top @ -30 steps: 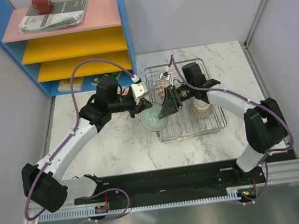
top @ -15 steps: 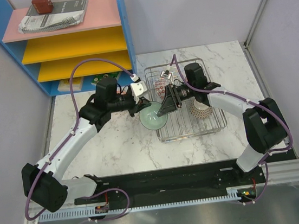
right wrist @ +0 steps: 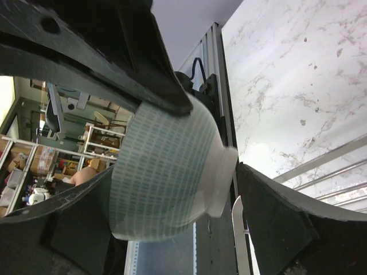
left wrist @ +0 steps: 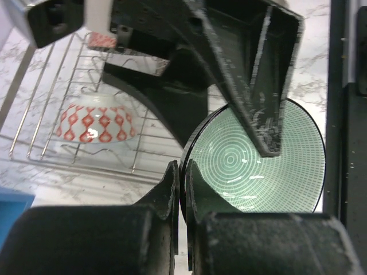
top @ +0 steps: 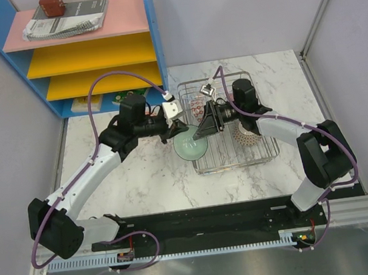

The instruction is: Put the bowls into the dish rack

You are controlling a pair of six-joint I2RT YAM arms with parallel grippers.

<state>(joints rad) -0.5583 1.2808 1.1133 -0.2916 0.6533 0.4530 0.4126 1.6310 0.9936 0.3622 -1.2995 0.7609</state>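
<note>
The finger of my right gripper is off the pale green bowl's foot [right wrist: 221, 180], so my right gripper should open and then close across the bowl [right wrist: 166, 172] before my left gripper lets go of it.
My left gripper [top: 174, 130] is shut on the rim of a pale green bowl [top: 190, 145] and holds it tilted on edge at the left side of the chrome dish rack [top: 269, 148]. The pinch on the rim shows in the left wrist view [left wrist: 180, 177], with the bowl's ringed inside [left wrist: 252, 166] facing that camera. My right gripper [top: 201, 131] is open and straddles the same bowl [right wrist: 166, 166] from mouth to foot, with a thin gap at the foot. A red-and-white bowl [left wrist: 94, 123] and a beige mesh bowl [top: 247, 134] sit in the rack.
A blue shelf unit [top: 93, 55] with pink and yellow shelves stands at the back left. The rack sits on a white marble table [top: 142, 176]. Grey partition walls close in the left and right sides.
My right arm's wrist has shifted a little to the right and slightly to the front while its fingers stay around the green bowl. My left gripper keeps its hold on the rim.
</note>
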